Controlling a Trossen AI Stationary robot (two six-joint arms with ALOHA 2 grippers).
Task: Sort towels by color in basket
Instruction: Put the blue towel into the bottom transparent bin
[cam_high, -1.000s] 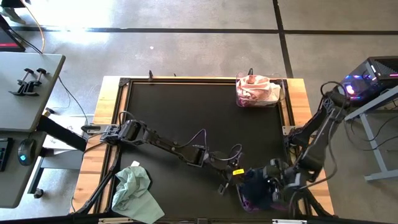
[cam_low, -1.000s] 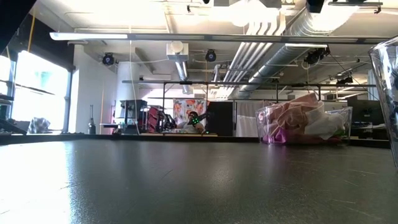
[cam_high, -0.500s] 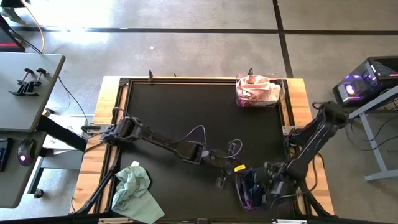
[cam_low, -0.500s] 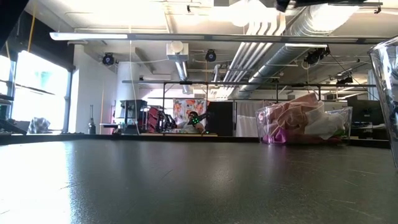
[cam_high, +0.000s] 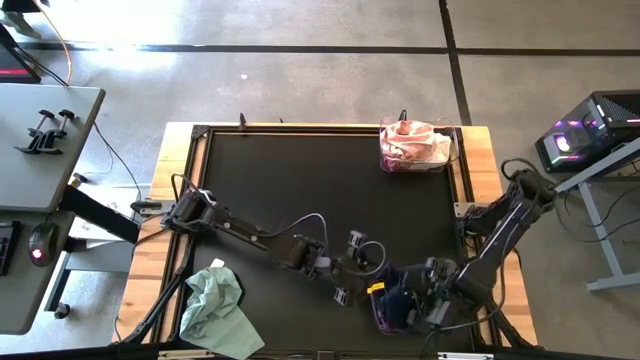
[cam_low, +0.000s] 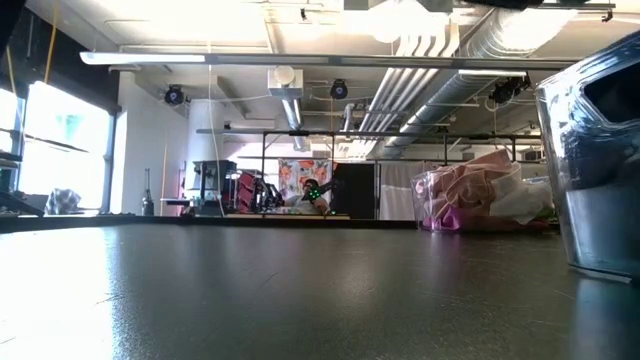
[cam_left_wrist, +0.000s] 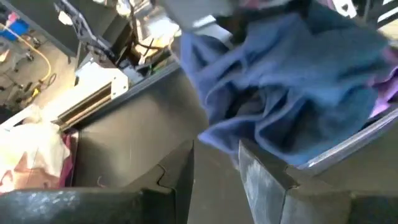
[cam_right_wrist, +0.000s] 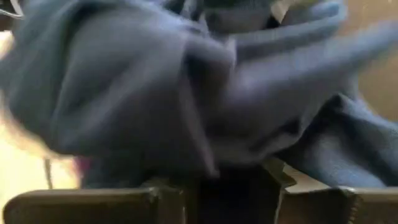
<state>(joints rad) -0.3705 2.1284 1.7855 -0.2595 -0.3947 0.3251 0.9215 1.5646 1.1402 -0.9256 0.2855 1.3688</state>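
Note:
My right gripper is to press the towel deeper into the basket (cam_high: 399, 305) before backing off, because a fold of the navy towel (cam_left_wrist: 229, 124) hangs over the basket's rim.
A clear basket (cam_high: 392, 322) (cam_low: 600, 180) stands near the table's near right edge. It holds a navy towel (cam_left_wrist: 292, 81) (cam_right_wrist: 155, 81) heaped over a purple towel (cam_left_wrist: 387, 93). My right gripper (cam_high: 418, 298) (cam_right_wrist: 227, 177) points steeply down into this heap and is shut on the navy towel. My left gripper (cam_high: 373, 284) (cam_left_wrist: 214, 149) hangs open just left of the basket. One of its fingers stands close by the basket's rim (cam_left_wrist: 336, 155). A second clear basket (cam_high: 448, 152) (cam_low: 490, 200) at the far right holds pink and white towels. My right gripper has a bunched fold of the navy towel (cam_right_wrist: 230, 149) between its two fingers. It comes from above, slanting steeply down. The towel lies heaped in the basket, slack, with several layers around the fingers. My left gripper: whether its finger (cam_left_wrist: 261, 180) touches the basket's wall I cannot tell.
A pale mint towel (cam_high: 215, 305) lies crumpled on the table, at its near left corner. The black tabletop (cam_high: 300, 180) stretches bare from the middle to the far edge. A wooden frame (cam_high: 165, 200) borders the table.
My right gripper has gone down and toward the table's left, into the towels of the near basket. The basket has slid a little toward the left, and the low view now shows much more of it. My left gripper has drawn back slightly toward the left.

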